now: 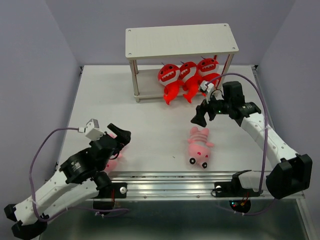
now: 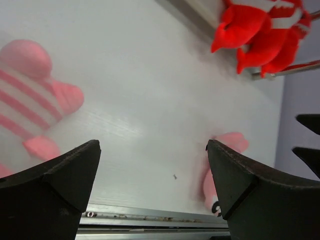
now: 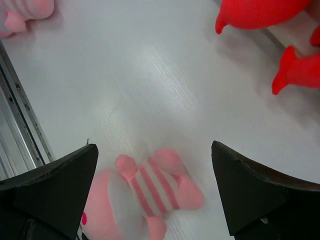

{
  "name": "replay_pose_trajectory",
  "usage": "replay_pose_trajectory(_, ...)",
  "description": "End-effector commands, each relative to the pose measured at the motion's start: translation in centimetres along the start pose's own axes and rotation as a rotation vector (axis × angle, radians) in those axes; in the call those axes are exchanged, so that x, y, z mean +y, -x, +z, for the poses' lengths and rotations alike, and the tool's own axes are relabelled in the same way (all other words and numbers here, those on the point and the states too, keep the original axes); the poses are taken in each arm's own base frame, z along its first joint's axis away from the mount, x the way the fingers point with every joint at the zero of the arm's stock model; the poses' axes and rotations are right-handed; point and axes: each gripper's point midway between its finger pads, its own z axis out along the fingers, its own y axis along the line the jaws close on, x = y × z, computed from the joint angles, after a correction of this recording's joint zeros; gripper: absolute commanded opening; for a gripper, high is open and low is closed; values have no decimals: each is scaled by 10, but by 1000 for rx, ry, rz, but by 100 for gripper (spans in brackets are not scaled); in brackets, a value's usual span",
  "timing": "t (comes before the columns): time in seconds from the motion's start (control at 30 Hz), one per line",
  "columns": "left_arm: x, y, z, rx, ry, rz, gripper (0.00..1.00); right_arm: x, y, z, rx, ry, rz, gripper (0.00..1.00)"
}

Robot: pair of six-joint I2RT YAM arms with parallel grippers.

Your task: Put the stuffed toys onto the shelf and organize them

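Observation:
The second pink toy's striped body (image 2: 26, 104) lies free next to the robot's open fingers, so the left gripper goes on moving toward its rear end (image 2: 54, 80) until the fingers are on both sides of it.
The shelf (image 1: 180, 40) stands at the back of the table, and three red stuffed toys (image 1: 187, 75) sit side by side on its lower board. A pink striped toy (image 1: 200, 145) lies on the table in front of it. My right gripper (image 1: 200, 118) hangs open just behind and above this toy; in the right wrist view the toy (image 3: 145, 195) lies below, between the wide fingers (image 3: 60, 185), untouched. A second pink toy (image 1: 114, 162) is mostly hidden under my left arm. My left gripper (image 1: 122, 136) is open and empty, with that toy (image 2: 30, 85) off to its left.
An aluminium rail (image 1: 175, 176) runs along the near table edge between the arm bases. Grey walls close in the table at the left, right and back. The right arm's cable (image 1: 250, 82) loops up near the shelf's right legs.

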Motion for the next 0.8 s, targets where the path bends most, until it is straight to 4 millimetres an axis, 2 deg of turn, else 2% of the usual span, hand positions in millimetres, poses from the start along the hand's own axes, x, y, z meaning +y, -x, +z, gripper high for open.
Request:
replay_pose_trajectory(0.0,36,-7,7,1,313,-40,99,26,-15,-11,-4,67,-10,100)
replay_pose_trajectory(0.1,53,-9,10,-16,464,1,99,31,-27,-11,5,73,-1,100)
replay_pose_trajectory(0.3,58,-5,24,-59,570,80,99,30,-30,-16,-17,60,-1,100)
replay_pose_trajectory(0.37,65,4,31,-86,614,69,99,30,-33,-17,-25,58,2,100)
replay_pose_trajectory(0.57,80,24,71,-73,650,53,99,33,-42,-18,-30,63,7,100)
replay_pose_trajectory(0.67,89,35,82,-73,694,36,99,33,-45,-19,-35,62,11,100)
replay_pose_trajectory(0.77,94,35,92,-22,715,35,99,35,-46,-19,-42,71,8,100)
